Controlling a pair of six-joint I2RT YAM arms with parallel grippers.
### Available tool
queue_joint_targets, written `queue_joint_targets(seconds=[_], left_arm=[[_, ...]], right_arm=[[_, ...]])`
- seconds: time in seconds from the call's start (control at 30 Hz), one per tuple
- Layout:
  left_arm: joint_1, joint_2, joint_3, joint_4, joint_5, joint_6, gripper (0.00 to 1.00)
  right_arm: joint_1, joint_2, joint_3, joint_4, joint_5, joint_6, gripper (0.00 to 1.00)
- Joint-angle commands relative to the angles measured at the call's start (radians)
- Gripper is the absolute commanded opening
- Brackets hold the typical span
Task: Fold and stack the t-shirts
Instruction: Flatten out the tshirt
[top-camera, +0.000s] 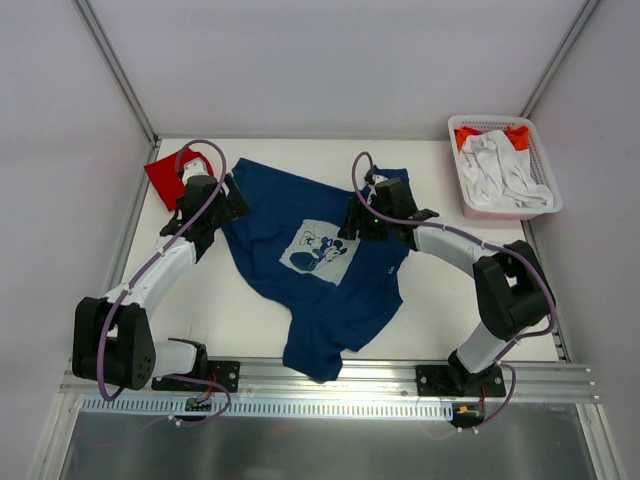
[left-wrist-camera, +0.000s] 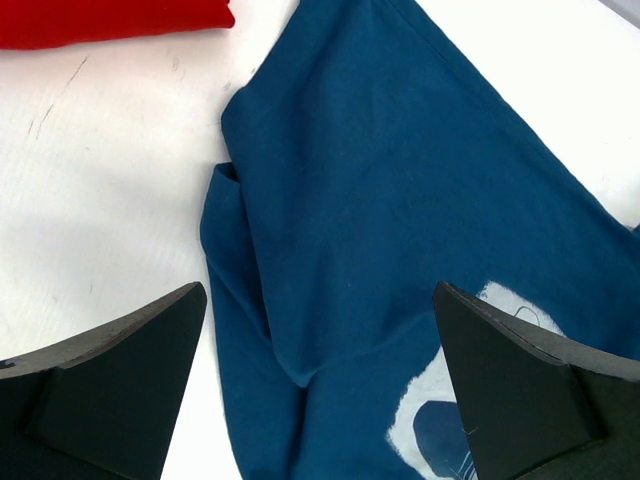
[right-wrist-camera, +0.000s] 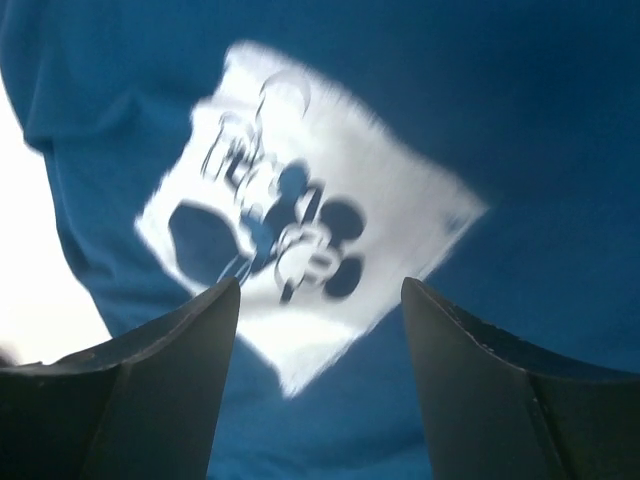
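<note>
The navy t-shirt's print (top-camera: 319, 251) lies crooked to the metal rail, so my right gripper should pull the cloth (top-camera: 366, 276) beside the print to straighten the t-shirt before folding.
A navy blue t-shirt (top-camera: 320, 260) lies spread and rumpled across the middle of the table, its pale cartoon print (top-camera: 318, 252) facing up. A folded red t-shirt (top-camera: 166, 178) lies at the back left corner, partly behind the left arm. My left gripper (top-camera: 236, 200) hovers open over the navy shirt's left edge. In the left wrist view its jaws (left-wrist-camera: 320, 292) stand wide above a creased fold of the navy t-shirt (left-wrist-camera: 400, 200), with the red t-shirt (left-wrist-camera: 110, 20) at the top left. My right gripper (top-camera: 352, 222) is open above the print (right-wrist-camera: 300, 220), holding nothing.
A white slatted basket (top-camera: 548, 170) stands at the back right with white and orange cloth in it. A metal rail (top-camera: 330, 378) runs along the near edge by the arm bases. White walls close in the table on the left, back and right.
</note>
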Motion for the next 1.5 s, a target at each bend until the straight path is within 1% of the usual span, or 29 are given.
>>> queue_joint_targets(seconds=[0.0, 0.27, 0.4, 0.53, 0.6, 0.63, 0.67, 0.73, 0.8, 0.83, 0.93, 1.13, 1.47], left_arm=[[-0.008, -0.041, -0.006, -0.019, 0.008, -0.017, 0.99], [-0.008, -0.040, -0.014, -0.022, 0.017, -0.030, 0.99], [-0.008, -0.057, -0.018, -0.025, 0.020, -0.034, 0.99], [-0.008, -0.066, -0.018, -0.024, 0.023, -0.034, 0.99], [-0.010, -0.070, -0.020, -0.024, 0.025, -0.033, 0.99], [-0.008, -0.072, -0.020, -0.024, 0.025, -0.031, 0.99], [-0.010, -0.075, -0.021, -0.025, 0.025, -0.031, 0.99], [-0.008, -0.078, -0.021, -0.027, 0.025, -0.030, 0.99], [-0.008, -0.083, -0.023, -0.027, 0.026, -0.028, 0.99], [-0.008, -0.084, -0.023, -0.027, 0.025, -0.028, 0.99], [-0.010, -0.089, -0.024, -0.028, 0.022, -0.027, 0.99], [-0.010, -0.100, -0.029, -0.028, 0.019, -0.022, 0.99], [-0.010, -0.116, -0.040, -0.028, 0.029, -0.019, 0.99]], right_arm=[[0.053, -0.109, -0.044, 0.002, 0.027, 0.031, 0.69], [0.222, -0.255, -0.115, -0.079, 0.121, 0.077, 0.69], [0.260, -0.314, -0.179, -0.078, 0.144, 0.139, 0.69], [0.277, -0.330, -0.239, -0.067, 0.176, 0.151, 0.69], [0.282, -0.310, -0.233, -0.103, 0.241, 0.104, 0.69], [0.297, -0.302, -0.221, -0.129, 0.292, 0.081, 0.69], [0.305, -0.292, -0.203, -0.192, 0.367, 0.056, 0.69], [0.317, -0.250, -0.138, -0.278, 0.426, -0.016, 0.70], [0.322, -0.206, -0.083, -0.320, 0.484, -0.059, 0.69], [0.323, -0.192, -0.071, -0.344, 0.490, -0.085, 0.70], [0.323, -0.157, -0.058, -0.349, 0.486, -0.105, 0.70], [0.323, -0.086, -0.069, -0.354, 0.480, -0.093, 0.70], [0.316, 0.043, -0.089, -0.265, 0.420, -0.077, 0.70]])
